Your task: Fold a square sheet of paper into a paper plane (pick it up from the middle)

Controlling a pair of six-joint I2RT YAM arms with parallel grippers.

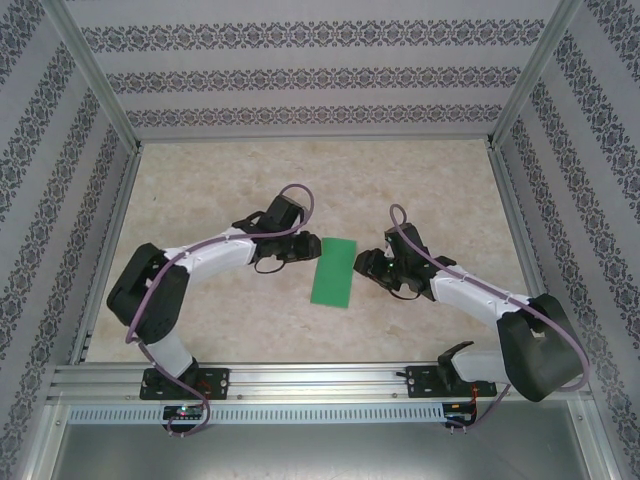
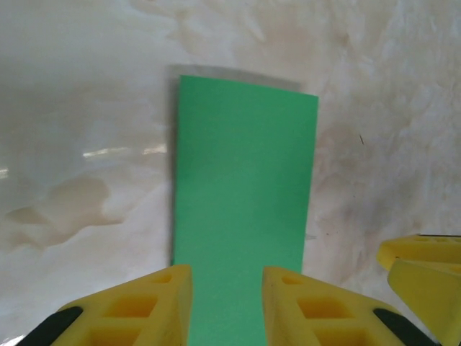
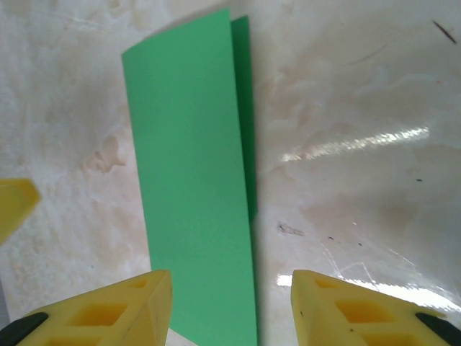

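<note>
The folded paper's layers gape along the edge next to the robot's right gripper, opposite the left gripper, so the right gripper should pinch the upper layer's free edge.
The square sheet of paper lies flat on the table, folded in half into a narrow bright-green rectangle. In the right wrist view its lower layer peeks out along the right edge. My left gripper sits at the paper's left side, open, its yellow fingers hovering over one long edge with a gap between them. My right gripper faces it from the right, open, its left finger by the paper's edge. No paper plane is in view.
The pale marbled tabletop is ringed by an aluminium frame and patterned walls. The opposite gripper's yellow fingertip shows in each wrist view, the right one's and the left one's.
</note>
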